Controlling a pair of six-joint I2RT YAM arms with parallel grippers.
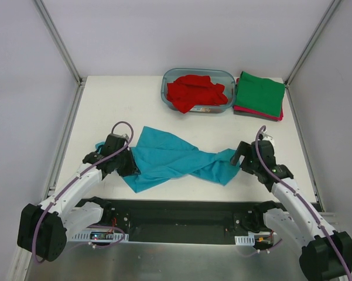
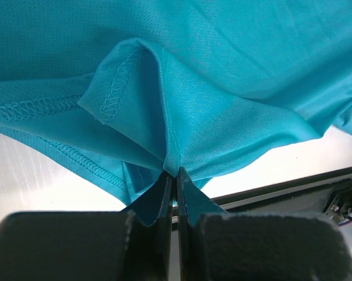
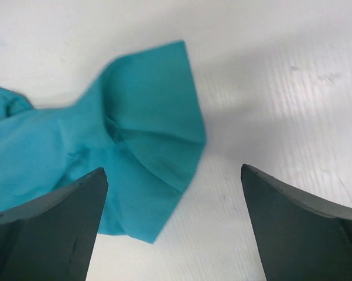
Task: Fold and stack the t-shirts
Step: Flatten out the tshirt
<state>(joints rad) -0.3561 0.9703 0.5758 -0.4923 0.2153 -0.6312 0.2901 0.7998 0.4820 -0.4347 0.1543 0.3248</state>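
The teal-blue t-shirt (image 1: 161, 159) has its middle bunched into a narrow twist (image 1: 198, 162), so I expect it to open into a broad sheet once I lift and spread it.
A teal-blue t-shirt (image 1: 176, 159) lies twisted across the near middle of the table. My left gripper (image 1: 127, 165) is shut on a fold of its left part; the left wrist view shows the pinched cloth (image 2: 171, 167) between the jaws. My right gripper (image 1: 241, 159) is open and empty just above the shirt's right end (image 3: 146, 146), with the jaws spread wide over cloth and bare table. A red t-shirt (image 1: 194, 92) lies crumpled in the tub. A folded green t-shirt (image 1: 259, 92) lies on a folded magenta one (image 1: 253, 111) at the back right.
The clear blue-tinted tub (image 1: 166, 88) stands at the back centre. Metal frame posts (image 1: 58, 41) rise at the back corners. A black base plate (image 1: 181, 213) runs along the table's near edge between the arm bases.
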